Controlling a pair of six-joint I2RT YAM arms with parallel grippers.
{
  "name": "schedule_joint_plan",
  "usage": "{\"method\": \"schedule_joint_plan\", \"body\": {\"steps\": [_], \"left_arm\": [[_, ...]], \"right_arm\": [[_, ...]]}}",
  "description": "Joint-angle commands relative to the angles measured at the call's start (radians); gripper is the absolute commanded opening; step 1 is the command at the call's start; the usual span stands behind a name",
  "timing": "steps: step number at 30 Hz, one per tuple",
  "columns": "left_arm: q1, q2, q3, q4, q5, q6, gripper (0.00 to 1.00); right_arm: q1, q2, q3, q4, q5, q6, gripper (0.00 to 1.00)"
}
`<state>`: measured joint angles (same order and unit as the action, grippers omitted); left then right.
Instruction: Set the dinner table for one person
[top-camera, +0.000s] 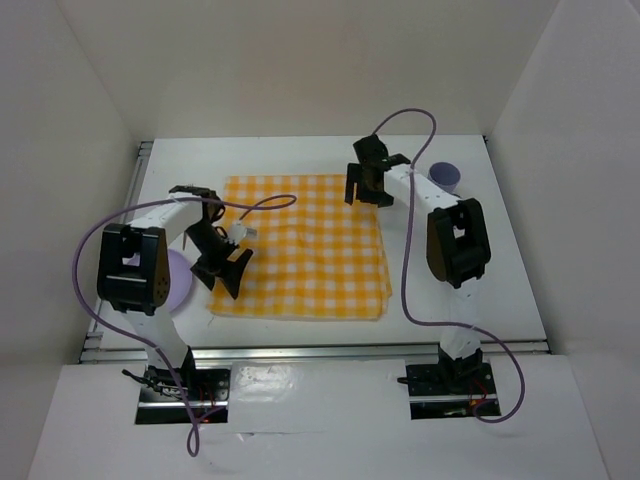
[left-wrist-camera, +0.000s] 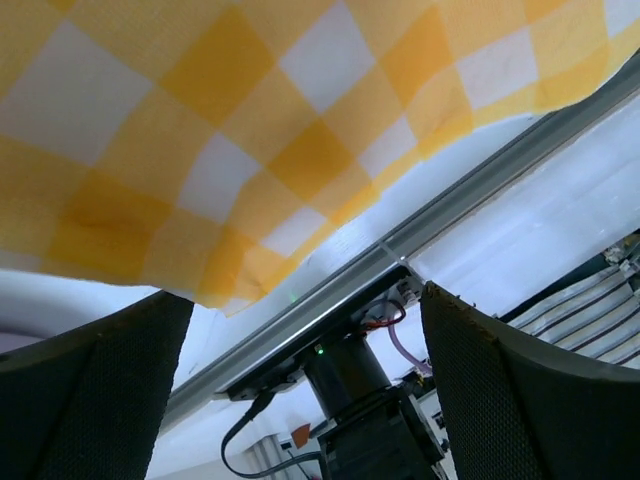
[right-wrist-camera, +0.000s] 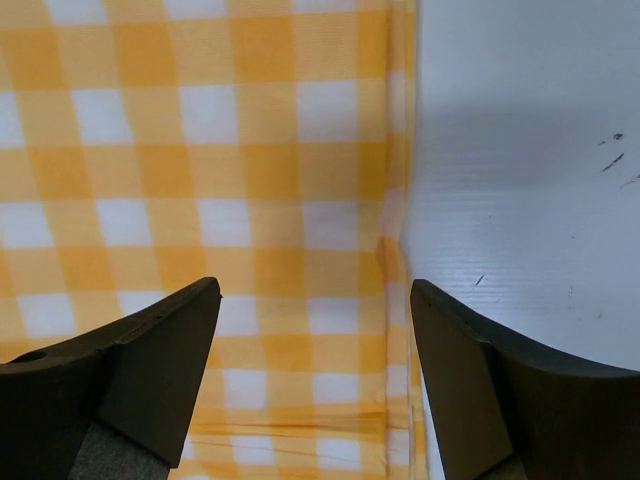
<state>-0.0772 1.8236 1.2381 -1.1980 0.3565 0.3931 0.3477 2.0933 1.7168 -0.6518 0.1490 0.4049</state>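
The robot's right gripper should pinch the cloth by the cloth's near corner and pull it straight, since the cloth's edge under that gripper is crimped and rippled.
The white dinner table carries a yellow-and-white checked cloth spread flat at its middle. My left gripper hovers open over the cloth's near left corner, nothing between its fingers. In the left wrist view the cloth fills the top, and the left gripper stands wide open above its edge. My right gripper is open over the cloth's far right corner. In the right wrist view the right gripper straddles the cloth's right edge beside the bare table.
A lilac cup stands at the back right, close to the right arm. A lilac plate lies left of the cloth, partly under the left arm. A metal rail runs along the near edge. White walls enclose the other three sides.
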Motion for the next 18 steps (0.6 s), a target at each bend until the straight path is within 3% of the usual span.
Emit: {"method": "schedule_joint_plan", "body": {"steps": [1, 4, 5, 9, 10, 11, 12, 14, 15, 18], "left_arm": [[-0.001, -0.078, 0.032, -0.057, -0.004, -0.005, 1.00], [-0.001, -0.124, 0.154, -0.068, -0.030, -0.045, 1.00], [-0.013, -0.133, 0.191, -0.058, -0.021, -0.059, 1.00], [-0.084, -0.142, 0.242, 0.079, -0.086, -0.127, 0.95], [-0.099, -0.126, 0.242, 0.099, -0.087, -0.138, 0.91], [-0.110, -0.077, 0.242, 0.100, -0.087, -0.138, 0.80], [-0.122, -0.049, 0.232, 0.124, -0.074, -0.138, 0.75], [-0.122, 0.027, 0.204, 0.150, -0.045, -0.149, 0.70], [-0.122, 0.052, 0.195, 0.166, -0.045, -0.161, 0.61], [-0.122, 0.120, 0.150, 0.216, -0.195, -0.226, 0.40]], "right_arm": [[0.095, -0.088, 0.020, 0.042, 0.108, -0.095, 0.85], [0.166, -0.166, -0.075, 0.084, 0.127, -0.065, 0.81], [0.166, -0.182, -0.110, 0.101, 0.028, -0.036, 0.77], [0.166, -0.194, -0.319, 0.192, -0.176, 0.121, 0.40], [0.166, -0.182, -0.330, 0.192, -0.190, 0.146, 0.16], [0.166, -0.162, -0.330, 0.192, -0.206, 0.169, 0.06], [0.166, -0.162, -0.347, 0.202, -0.239, 0.185, 0.00], [0.166, -0.162, -0.400, 0.236, -0.253, 0.224, 0.00], [0.166, -0.162, -0.414, 0.236, -0.253, 0.245, 0.00], [0.149, -0.162, -0.454, 0.184, -0.180, 0.327, 0.00]]}}
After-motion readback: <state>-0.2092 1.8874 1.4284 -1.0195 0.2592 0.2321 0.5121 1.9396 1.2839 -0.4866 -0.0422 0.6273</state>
